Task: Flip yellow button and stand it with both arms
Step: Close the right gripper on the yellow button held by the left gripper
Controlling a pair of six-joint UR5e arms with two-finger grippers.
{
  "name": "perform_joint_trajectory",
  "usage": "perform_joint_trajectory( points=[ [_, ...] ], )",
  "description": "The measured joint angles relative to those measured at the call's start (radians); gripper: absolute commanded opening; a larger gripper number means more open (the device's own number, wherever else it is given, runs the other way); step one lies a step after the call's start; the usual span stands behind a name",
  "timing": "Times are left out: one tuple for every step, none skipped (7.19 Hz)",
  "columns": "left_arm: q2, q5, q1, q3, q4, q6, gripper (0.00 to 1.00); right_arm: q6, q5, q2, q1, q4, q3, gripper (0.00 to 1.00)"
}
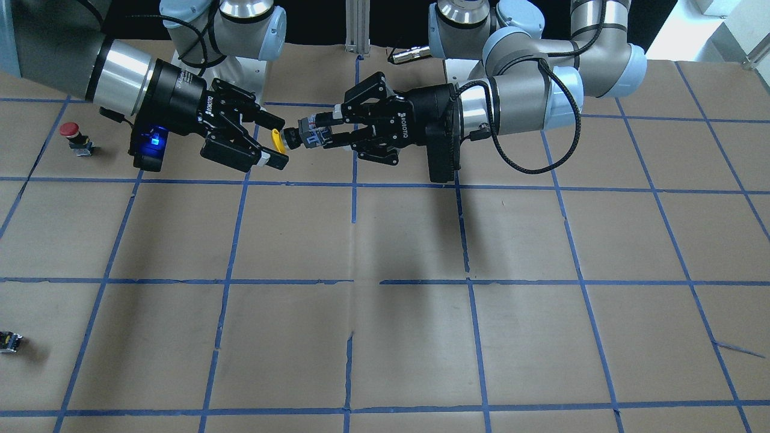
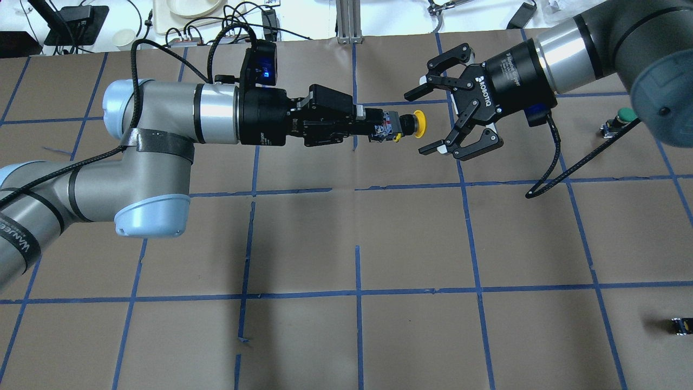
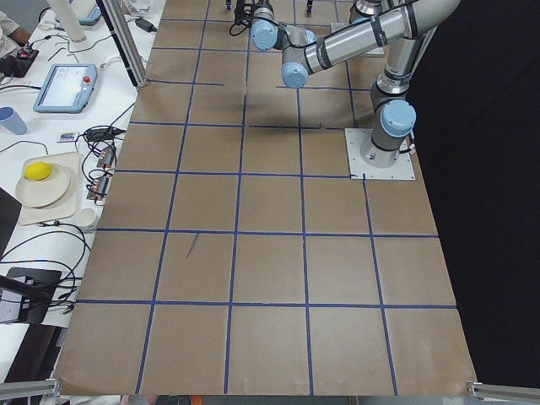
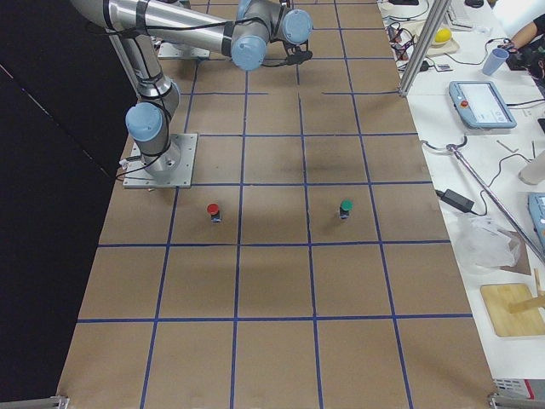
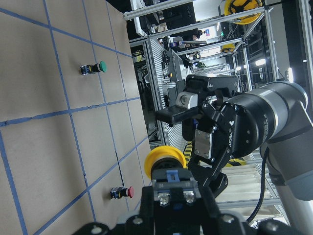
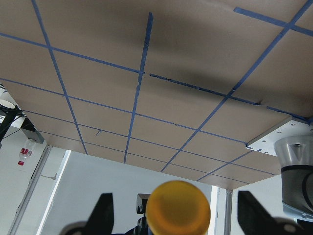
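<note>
The yellow cap is joined to the black-grey body (image 1: 314, 133) by a black neck (image 1: 292, 138), so the black-grey body will come along in one piece when I carry the cap.
The yellow button (image 2: 418, 123) is held in the air, lying sideways, its yellow cap pointing at my right gripper. My left gripper (image 2: 380, 126) is shut on its black-grey body (image 1: 304, 137). My right gripper (image 2: 418, 123) is open, its two fingers above and below the cap without touching it. In the front view the right gripper (image 1: 281, 139) straddles the cap (image 1: 277, 141). The left wrist view shows the cap (image 5: 165, 159) with the open right gripper behind it. The right wrist view shows the cap (image 6: 178, 208) between my open fingertips (image 6: 104, 211).
A red-capped button (image 1: 72, 135) stands on the brown table under the right arm. A green-capped button (image 4: 346, 207) stands farther out. In the top view, only the red-capped button's black body (image 2: 681, 325) shows at the right edge. Blue tape lines grid the table (image 2: 357, 244).
</note>
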Motion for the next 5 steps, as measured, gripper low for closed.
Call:
perform_joint_trajectory(
  points=[
    [0.0,0.0,0.0,0.0,0.0,0.0,0.01,-0.003,0.002,0.001,0.0,-0.001,-0.001,0.26],
    [0.0,0.0,0.0,0.0,0.0,0.0,0.01,-0.008,0.006,0.002,0.0,-0.002,-0.003,0.21],
    [0.001,0.0,0.0,0.0,0.0,0.0,0.03,-0.01,0.009,0.002,0.0,-0.003,-0.003,0.17],
    [0.001,0.0,0.0,0.0,0.0,0.0,0.48,-0.011,0.01,0.002,-0.001,-0.003,-0.004,0.16],
    [0.001,0.0,0.0,0.0,0.0,0.0,0.99,-0.011,0.01,0.002,-0.001,-0.003,-0.004,0.15]
  ],
)
